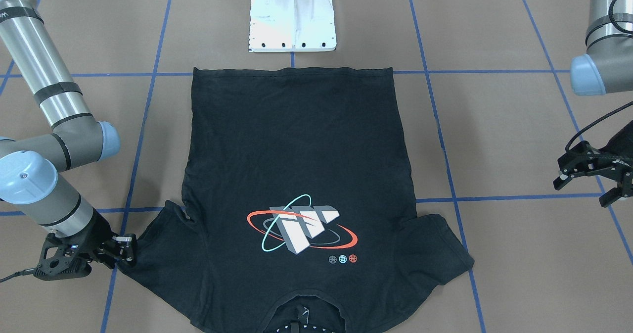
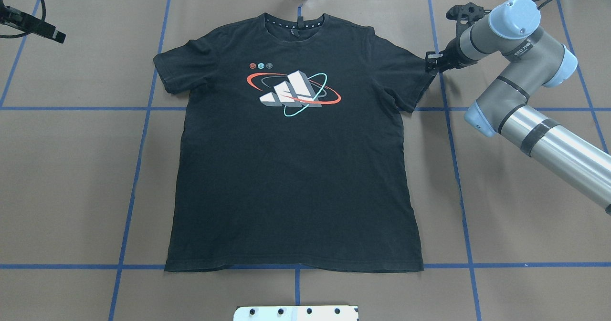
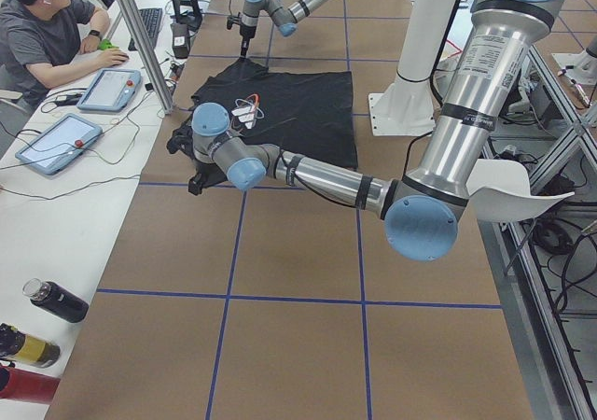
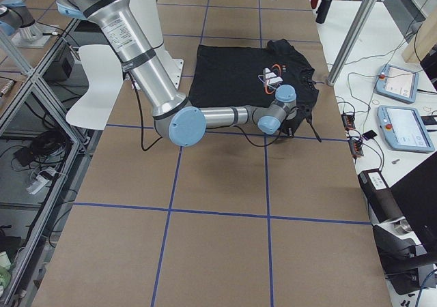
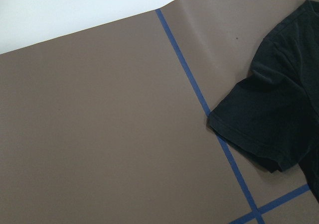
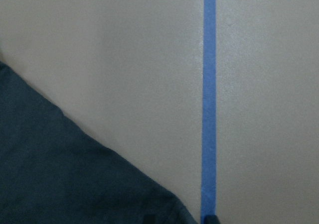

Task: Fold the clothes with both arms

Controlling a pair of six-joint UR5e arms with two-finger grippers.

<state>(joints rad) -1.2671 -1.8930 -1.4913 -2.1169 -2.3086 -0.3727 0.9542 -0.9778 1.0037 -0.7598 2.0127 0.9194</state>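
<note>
My gripper is about to carry the sleeve's tip inward. Soft creases (image 1: 204,247) cross the sleeve's base (image 1: 169,253), so the sleeve will then fold over there and its tip will reach the graphic.
The black T-shirt (image 2: 296,168) lies flat and spread out on the brown table, graphic side up, its collar at the far edge (image 2: 293,23). My right gripper (image 2: 431,63) sits low at the tip of one sleeve (image 1: 148,254). Its fingers (image 1: 126,239) stand a little apart on either side of the sleeve's corner, closing. In the right wrist view the sleeve (image 6: 75,184) still rests flat on the table. My left gripper (image 1: 583,192) hovers open and empty, well out beyond the other sleeve (image 5: 264,129) and not touching it.
The white pedestal base (image 1: 293,21) stands by the shirt's hem. Blue tape lines (image 2: 138,168) grid the brown table. A person (image 3: 42,28) sits at a side desk with tablets (image 3: 110,89). Bottles (image 3: 54,301) stand upright on that desk's near end.
</note>
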